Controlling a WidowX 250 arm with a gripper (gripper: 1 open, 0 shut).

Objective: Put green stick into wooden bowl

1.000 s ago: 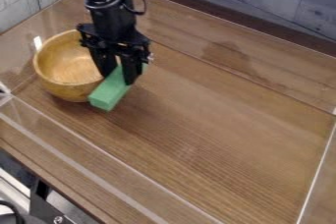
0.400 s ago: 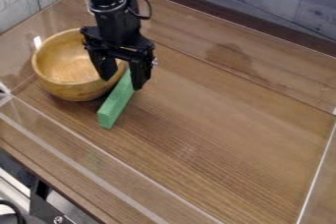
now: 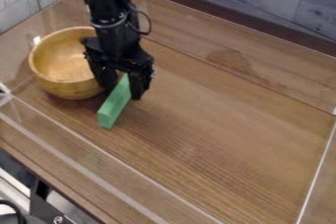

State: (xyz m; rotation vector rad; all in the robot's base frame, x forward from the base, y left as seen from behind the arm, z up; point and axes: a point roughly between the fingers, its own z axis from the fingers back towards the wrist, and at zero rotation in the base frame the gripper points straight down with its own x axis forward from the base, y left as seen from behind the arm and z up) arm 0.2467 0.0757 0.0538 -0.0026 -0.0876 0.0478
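The green stick's upper end (image 3: pixel 128 81) is between my gripper's open fingers beside the wooden bowl, so I should move down toward the stick's middle (image 3: pixel 117 102) and close there before I lift.
The green stick (image 3: pixel 114 105) lies slanted on the wooden table, its upper end leaning at the outer wall of the wooden bowl (image 3: pixel 59 63). The light tan bowl sits at the left with its hollow empty. My black gripper (image 3: pixel 121 83) points straight down over the stick's upper end, its two fingers spread to either side of it. The jaws stand open and hold nothing. The stick is outside the bowl, just to its right.
A low clear rim (image 3: pixel 157 181) borders the table along the front and left. Beyond the far edge runs a grey plank wall (image 3: pixel 262 2). Bare wood spreads to the right of the gripper.
The gripper opened and let go of the green stick, which dropped from a tilted hold to rest on the table against the bowl. The hand has barely moved.
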